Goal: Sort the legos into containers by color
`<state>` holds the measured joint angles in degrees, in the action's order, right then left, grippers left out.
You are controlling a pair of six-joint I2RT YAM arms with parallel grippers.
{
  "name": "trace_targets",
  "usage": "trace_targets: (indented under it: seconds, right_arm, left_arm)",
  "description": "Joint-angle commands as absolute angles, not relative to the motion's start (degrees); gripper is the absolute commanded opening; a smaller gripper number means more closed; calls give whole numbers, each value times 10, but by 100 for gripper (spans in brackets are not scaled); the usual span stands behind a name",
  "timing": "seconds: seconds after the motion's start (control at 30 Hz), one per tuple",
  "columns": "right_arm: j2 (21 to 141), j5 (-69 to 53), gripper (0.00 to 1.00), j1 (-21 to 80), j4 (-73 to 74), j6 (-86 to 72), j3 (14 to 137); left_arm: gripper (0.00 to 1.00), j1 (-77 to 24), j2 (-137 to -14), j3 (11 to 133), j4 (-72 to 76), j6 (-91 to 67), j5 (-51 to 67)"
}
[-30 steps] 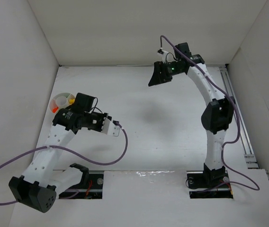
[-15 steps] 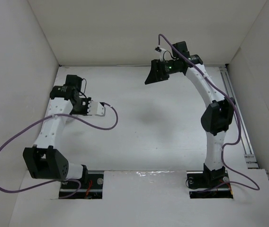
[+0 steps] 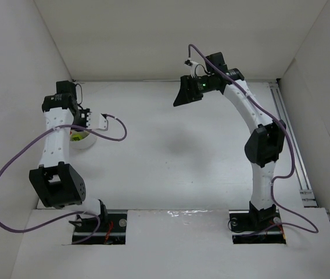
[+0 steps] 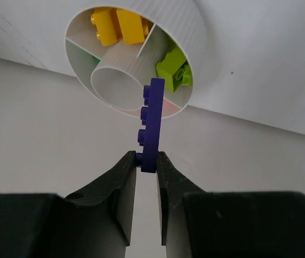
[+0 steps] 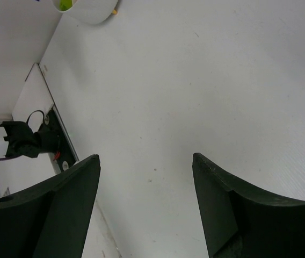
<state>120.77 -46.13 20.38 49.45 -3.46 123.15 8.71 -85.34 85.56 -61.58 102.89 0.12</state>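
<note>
The purple-blue lego plate [image 4: 153, 123] points end-first toward the bowl's empty round middle [image 4: 116, 88], so my left gripper should keep going over that middle and let the plate go there.
My left gripper [image 4: 146, 158] is shut on a thin purple-blue lego plate [image 4: 151, 123], held edge-on just above the round white bowl [image 4: 190, 32]. The bowl has a bare round middle and divided outer cells. These hold yellow bricks [image 4: 117, 27], a lime brick [image 4: 173, 69] and a green brick [image 4: 92, 58]. In the top view the bowl [image 3: 85, 141] sits at the far left, mostly hidden under the left arm's wrist [image 3: 63, 107]. My right gripper [image 3: 183, 96] is open and empty, high over the back middle; its fingers spread wide in the right wrist view [image 5: 146, 161].
The left side wall [image 3: 20, 87] stands close beside the bowl and the left arm. The bowl shows at the top left of the right wrist view [image 5: 88, 8] with a small orange bit [image 5: 114, 11] beside it. A purple cable [image 3: 14, 168] loops off the left arm.
My left arm has swung left and back from the middle-left of the table to over the bowl, now covering most of it. My right gripper has drifted slightly left.
</note>
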Motion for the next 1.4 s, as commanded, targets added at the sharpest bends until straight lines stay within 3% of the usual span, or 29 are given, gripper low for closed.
trace_targets:
  seconds: [0.0,1.23,1.37]
  right_arm:
    - [1187,-467,75,211,474,-38,1239]
    - [1203,-461,75,216,484,-38,1239]
    - [1203,-456,75,216,484,-33,1239]
  left_arm:
    - [0,107,-868,889,-611,1057,-12]
    - [0,130,-984,940,-552,1078,-28]
    - [7,125,-990,934,-552,1078,-33]
